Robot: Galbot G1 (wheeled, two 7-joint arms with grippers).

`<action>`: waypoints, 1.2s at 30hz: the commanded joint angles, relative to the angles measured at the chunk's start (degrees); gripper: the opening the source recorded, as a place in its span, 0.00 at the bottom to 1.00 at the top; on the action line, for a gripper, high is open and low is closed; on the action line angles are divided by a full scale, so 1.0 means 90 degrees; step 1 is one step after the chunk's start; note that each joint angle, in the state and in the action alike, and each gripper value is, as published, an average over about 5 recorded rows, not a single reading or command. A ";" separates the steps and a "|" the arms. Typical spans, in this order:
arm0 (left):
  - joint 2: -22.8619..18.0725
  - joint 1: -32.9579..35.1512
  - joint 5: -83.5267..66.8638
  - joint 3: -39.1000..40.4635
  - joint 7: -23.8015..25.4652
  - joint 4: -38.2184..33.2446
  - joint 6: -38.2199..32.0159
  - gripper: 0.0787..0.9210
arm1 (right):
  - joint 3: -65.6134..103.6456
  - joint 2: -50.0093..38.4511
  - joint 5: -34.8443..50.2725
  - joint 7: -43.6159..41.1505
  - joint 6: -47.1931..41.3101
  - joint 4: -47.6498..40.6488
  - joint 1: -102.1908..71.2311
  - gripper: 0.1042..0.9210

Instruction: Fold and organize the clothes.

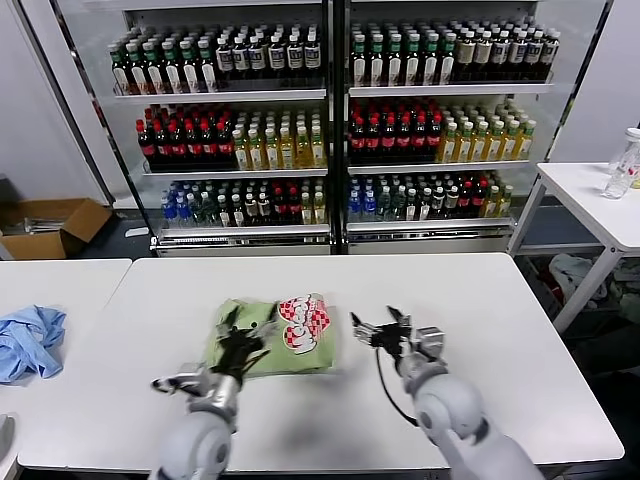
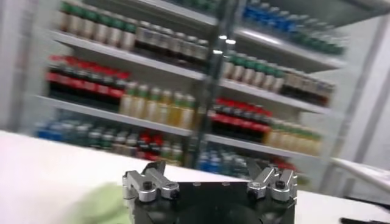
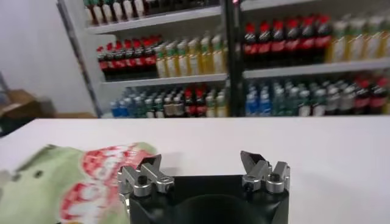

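My right gripper should grab the folded light green shirt [image 1: 272, 352] by its checkered end [image 1: 318, 324] and pull the shirt to the middle of the table, because the shirt lies toward my left gripper's side.
The light green shirt [image 1: 285, 335] lies folded into a small square bundle on the white table [image 1: 480, 300], its red-and-white checkered print on top at the right side. My left gripper [image 1: 240, 338] is open and empty, over the bundle's near left part. My right gripper [image 1: 385, 328] is open and empty, above bare table just right of the bundle. In the right wrist view the shirt [image 3: 67, 185] lies beside my right gripper [image 3: 201, 163]. In the left wrist view a bit of green fabric [image 2: 100, 204] shows beside my left gripper [image 2: 207, 173].
A light blue cloth [image 1: 28, 340] lies on the adjoining table at the left. A glass-door cooler [image 1: 330, 120] full of bottles stands behind the table. Another white table [image 1: 590, 195] with a jar is at the back right. A cardboard box [image 1: 50, 225] sits on the floor.
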 commanded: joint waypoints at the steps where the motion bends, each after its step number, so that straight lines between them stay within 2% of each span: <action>1: 0.0537 0.1214 -0.0211 -0.1957 -0.0024 -0.0371 -0.0539 0.87 | -0.1471 0.1467 0.0453 0.0116 -0.0039 -0.2071 0.1269 0.88; 7: 0.0531 0.1257 -0.0314 -0.2045 -0.0058 -0.0435 -0.0527 0.88 | -0.1504 0.1818 0.0396 0.0388 -0.0065 -0.2661 0.1360 0.88; 10: 0.0546 0.1275 -0.0395 -0.2073 -0.0069 -0.0468 -0.0501 0.88 | -0.1401 0.1791 0.0365 0.0598 -0.0094 -0.2734 0.1339 0.85; 21: 0.0523 0.1214 -0.0454 -0.1974 -0.0070 -0.0447 -0.0465 0.88 | -0.1127 0.1392 0.0284 0.0620 -0.0018 -0.2416 0.1231 0.47; 32: 0.0464 0.1255 -0.0387 -0.1743 -0.0068 -0.0579 -0.0411 0.88 | -0.0300 -0.0635 -0.0375 -0.0021 0.0215 -0.1393 0.1157 0.08; 36: 0.0392 0.1243 -0.0290 -0.1627 -0.0067 -0.0589 -0.0392 0.88 | -0.0073 -0.0974 -0.0820 -0.0330 0.0158 -0.1319 0.1127 0.02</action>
